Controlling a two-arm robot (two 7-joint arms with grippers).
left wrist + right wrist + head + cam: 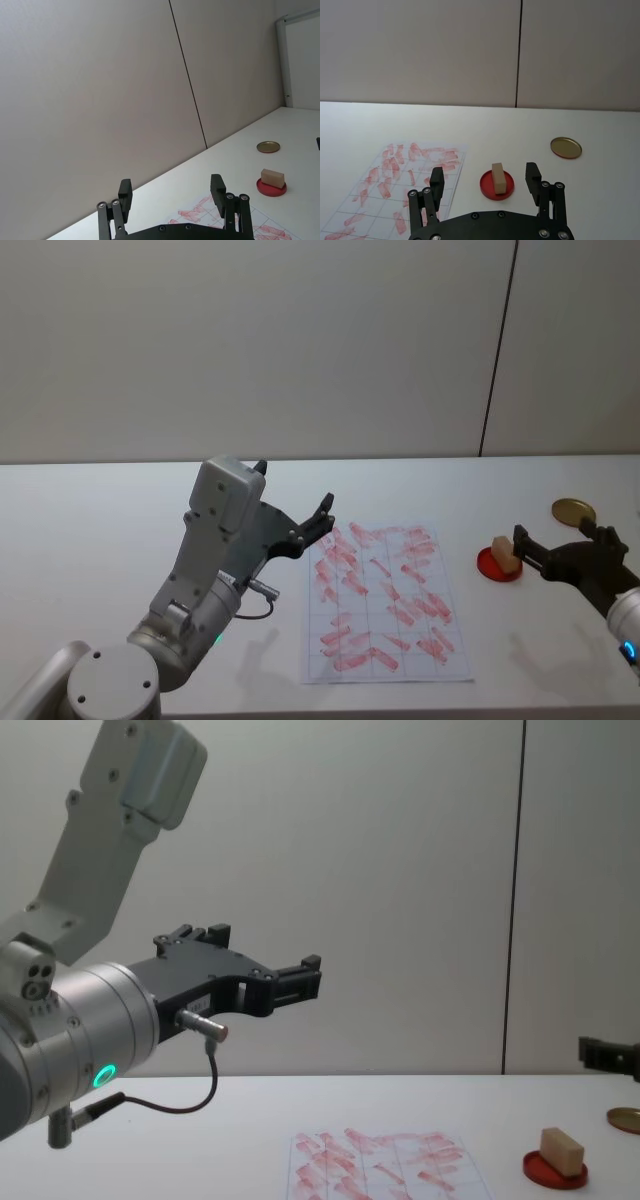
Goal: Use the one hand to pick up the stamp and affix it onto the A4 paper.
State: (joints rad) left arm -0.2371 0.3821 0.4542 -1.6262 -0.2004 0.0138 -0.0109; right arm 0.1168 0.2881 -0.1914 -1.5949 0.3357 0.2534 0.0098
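The stamp's base sits inside the ink pad's open rim [541,1176], so I expect the stamp [562,1152] to come free when I lift it and the red ink pad to stay lying flat.
The stamp [503,551], a small tan wooden block, stands on the flat round red ink pad [490,566] to the right of the A4 paper [385,600], which carries many red marks. My right gripper [563,537] is open and empty, a little to the right of the stamp and not touching it. In the right wrist view the stamp [498,178] lies ahead of the open right gripper [485,177], in line with the gap between its fingers. My left gripper [322,512] is open and raised by the paper's upper left corner.
A gold-brown disc [573,510] lies behind the right gripper toward the wall. The white table [90,540] runs back to a plain wall. The left arm's body [60,1020] looms large on the left in the chest view.
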